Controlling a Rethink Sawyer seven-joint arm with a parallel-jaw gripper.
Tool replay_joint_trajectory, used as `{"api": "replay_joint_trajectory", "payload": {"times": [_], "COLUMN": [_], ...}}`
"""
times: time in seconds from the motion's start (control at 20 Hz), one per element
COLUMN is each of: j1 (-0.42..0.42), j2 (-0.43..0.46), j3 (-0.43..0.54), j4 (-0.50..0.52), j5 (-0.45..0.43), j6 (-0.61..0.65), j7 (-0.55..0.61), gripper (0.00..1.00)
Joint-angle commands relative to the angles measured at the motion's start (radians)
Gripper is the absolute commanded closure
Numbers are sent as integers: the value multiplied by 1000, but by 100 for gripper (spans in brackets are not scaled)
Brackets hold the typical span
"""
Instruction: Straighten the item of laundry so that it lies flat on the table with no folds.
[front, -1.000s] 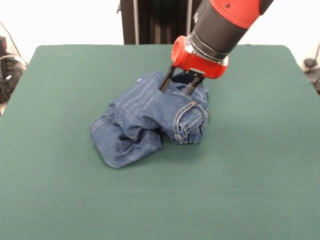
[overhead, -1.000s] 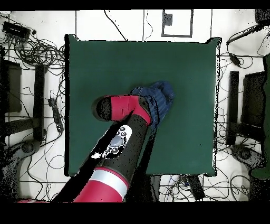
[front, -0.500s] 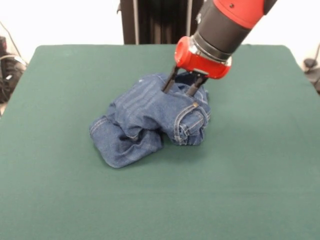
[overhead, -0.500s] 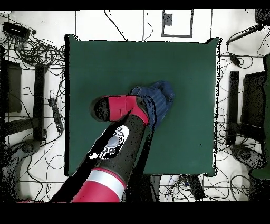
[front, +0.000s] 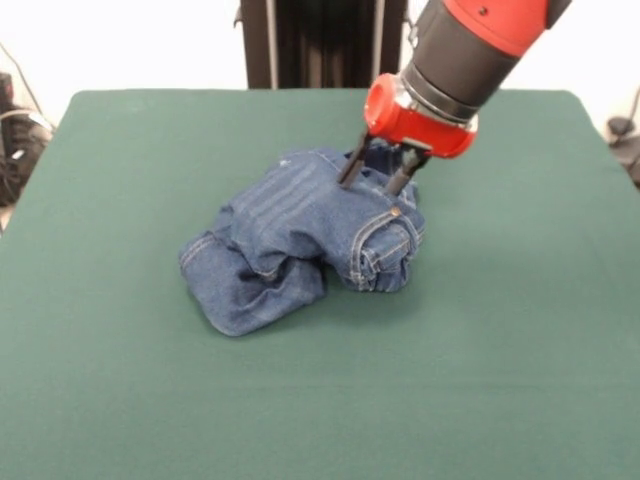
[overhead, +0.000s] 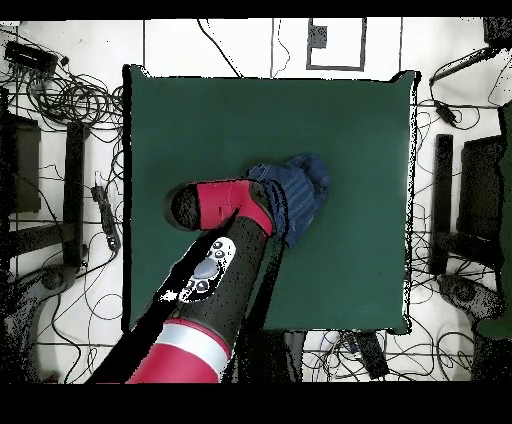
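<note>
My gripper will have both the waist and the legs hanging down from it when I lift, because the fold of denim (front: 369, 186) is next to the stitched pocket (front: 386, 243).
The item of laundry (front: 290, 240), a small pair of blue jeans, lies bunched in folds near the middle of the table (front: 500, 330). One leg is curled toward the front left and a rolled hem sits at the right. My gripper (front: 368, 188) comes down onto the far right part of the heap, open. Its two dark fingers (front: 352, 165) stand apart with their tips on the denim. In the overhead view the jeans (overhead: 305, 185) show beside the red wrist (overhead: 235, 205), which hides the fingers; the green table (overhead: 200, 120) spreads wide around them.
Green cloth surrounds the heap on every side, widest toward the front edge in the front view. Off the table, cables (overhead: 70, 95) and black stands (overhead: 470, 190) lie on the floor at both sides.
The gripper has shifted a little right at the same height in the front view. Its fingers keep the same spread. The jeans' right fold nudged slightly right.
</note>
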Motion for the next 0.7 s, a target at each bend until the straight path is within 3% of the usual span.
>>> {"api": "replay_joint_trajectory", "payload": {"times": [0.05, 0.2, 0.7], "j1": [-31, -24, -48], "j2": [85, 104, 88], "j3": [60, 34, 30], "j4": [-21, -45, -61], "j5": [0, -20, -21], "j6": [-74, -115, -86], "j7": [203, 211, 172], "gripper": [0, 0, 0]}}
